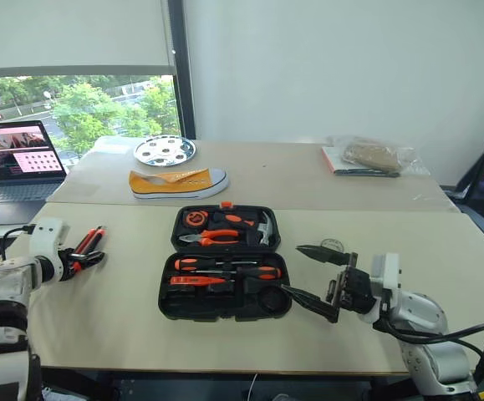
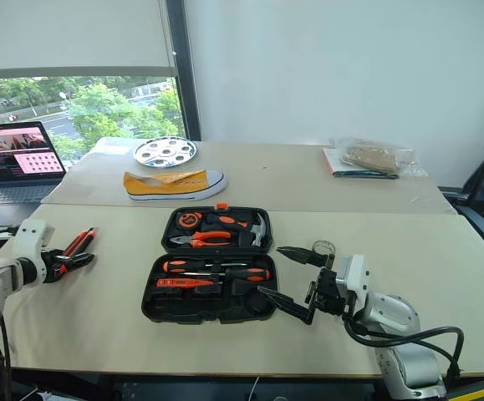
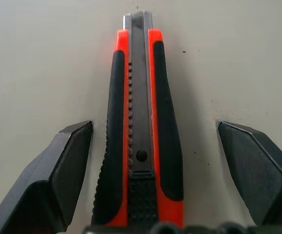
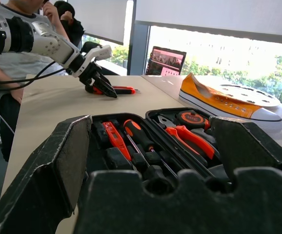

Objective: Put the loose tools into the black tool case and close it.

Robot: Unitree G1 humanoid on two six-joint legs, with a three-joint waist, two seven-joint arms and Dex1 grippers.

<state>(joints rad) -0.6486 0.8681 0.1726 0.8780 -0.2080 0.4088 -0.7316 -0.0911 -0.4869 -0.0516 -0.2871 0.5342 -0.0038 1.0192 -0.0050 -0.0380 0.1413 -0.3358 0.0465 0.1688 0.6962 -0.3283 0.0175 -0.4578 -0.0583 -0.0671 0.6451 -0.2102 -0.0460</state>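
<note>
My gripper will lower the utility knife (image 1: 89, 242) at the black tool case's near edge. The knife should fit there lengthwise, because that edge has a long empty hollow (image 1: 205, 304).
The black tool case (image 1: 168, 294) lies open in the middle of the near table. Its recesses hold two black-and-orange screwdrivers (image 1: 225, 269), a small orange tester (image 1: 196, 281), pliers and a hammer. The orange-black utility knife (image 3: 141, 146) lies flat on the table to the far left. My left gripper (image 1: 87, 257) is open and straddles the knife's handle end, with one finger (image 3: 67, 165) on each side and a gap to the knife. My right gripper (image 1: 317, 276) hovers open just right of the case, pointing at it, with nothing between its fingers (image 4: 67, 161).
On the far table sit a yellow shoe (image 1: 177, 182), a round metal plate (image 1: 165, 150) and a plastic bag (image 1: 375, 156) at right; an open laptop (image 1: 16, 163) sits on a separate surface at far left. A person (image 4: 14, 12) sits beyond the table's left end.
</note>
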